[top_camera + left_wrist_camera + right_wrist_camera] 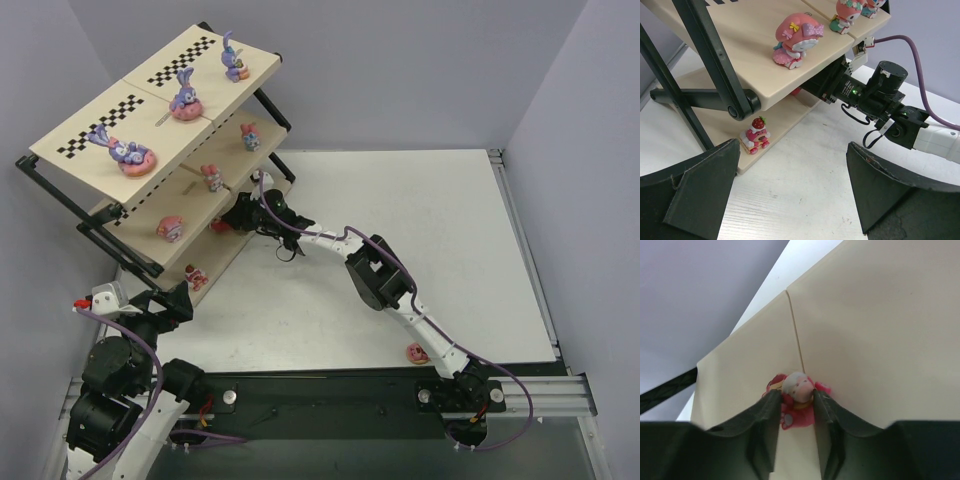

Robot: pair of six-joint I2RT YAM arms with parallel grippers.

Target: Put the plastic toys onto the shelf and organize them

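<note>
The small red toy [799, 390] lies tipped over on the bottom board; my right gripper should open, regrip it and stand it up before backing off.
The shelf [90, 125] slants at the upper left. Three purple bunny toys [184, 98] stand on its top board and three pink figures [211, 177] on the middle board. A strawberry-topped toy [195, 276] [756, 134] sits on the bottom board. My right gripper [232, 220] [796, 400] reaches under the middle board, its fingers pressed on both sides of a small red toy [799, 387] over the bottom board's seam. One more pink toy [416, 353] lies on the table by the right arm's base. My left gripper [165, 300] [792, 190] hangs open and holds nothing, just in front of the shelf's near corner.
The shelf's black metal frame [705, 60] crosses close in front of my left gripper. The right arm [380, 280] stretches diagonally over the white table [420, 220]. Its wrist and purple cable [910, 55] sit beside the bottom board in the left wrist view.
</note>
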